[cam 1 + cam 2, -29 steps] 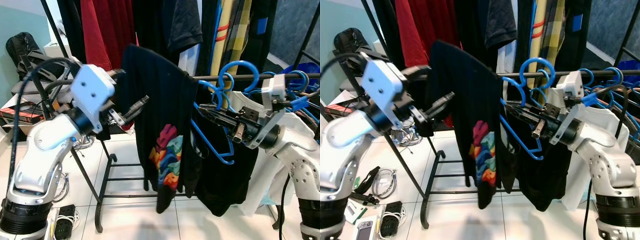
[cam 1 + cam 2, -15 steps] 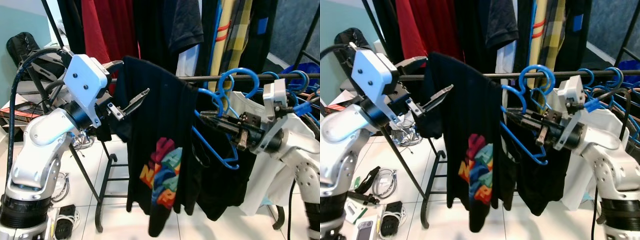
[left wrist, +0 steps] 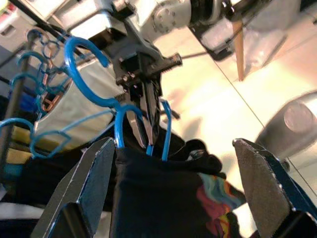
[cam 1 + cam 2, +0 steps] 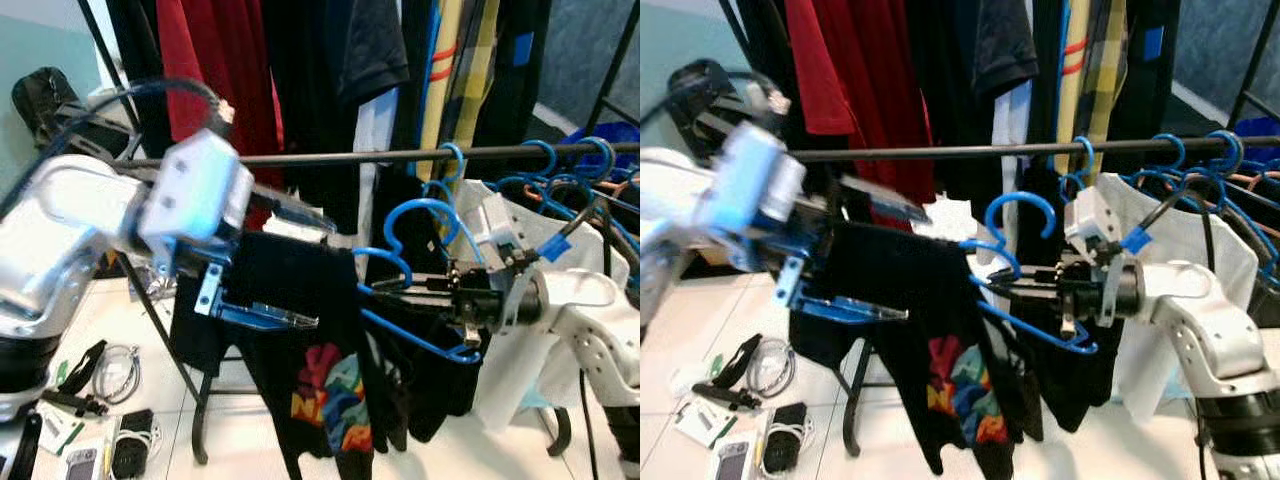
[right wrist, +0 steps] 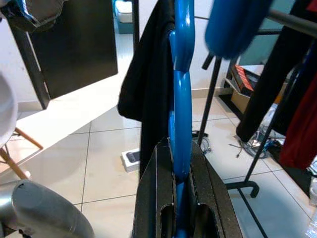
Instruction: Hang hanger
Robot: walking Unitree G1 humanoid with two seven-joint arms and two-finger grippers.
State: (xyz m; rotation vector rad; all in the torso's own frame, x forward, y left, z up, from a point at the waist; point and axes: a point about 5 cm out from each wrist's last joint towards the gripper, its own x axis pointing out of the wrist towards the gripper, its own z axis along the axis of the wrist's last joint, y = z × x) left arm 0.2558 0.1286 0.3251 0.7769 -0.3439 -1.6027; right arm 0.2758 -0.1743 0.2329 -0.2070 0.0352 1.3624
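I expect the black T-shirt (image 4: 290, 305) to hang down unevenly when I carry the hanger, since the blue hanger's free arm (image 4: 415, 337) sticks out past the T-shirt.
A blue plastic hanger (image 4: 418, 343) carries a black T-shirt (image 4: 285, 285) with a colourful print. Its hook (image 4: 420, 210) hangs in the air below the dark rail (image 4: 330, 157), not touching it. My right gripper (image 4: 368, 290) is shut on the hanger just under the hook, and the right wrist view shows the blue neck (image 5: 181, 109) pinched between the fingers (image 5: 208, 198). My left gripper (image 4: 322, 272) is open, one finger above and one below the shirt's shoulder. In the left wrist view its fingers (image 3: 84, 193) stand wide apart with the shirt (image 3: 163, 198) between them.
Red (image 4: 215, 70), black and yellow-checked clothes hang from a higher rack behind. Several blue hangers (image 4: 545, 160) and a white garment (image 4: 530, 320) crowd the rail's right end. The rack's black legs (image 4: 200, 400) stand on white tiles. Cables and a phone (image 4: 130, 455) lie at lower left.
My right gripper has carried the hanger and shirt down and left, so the hook is now below the rail. My left arm has swung in, its open fingers now around the shirt's shoulder.
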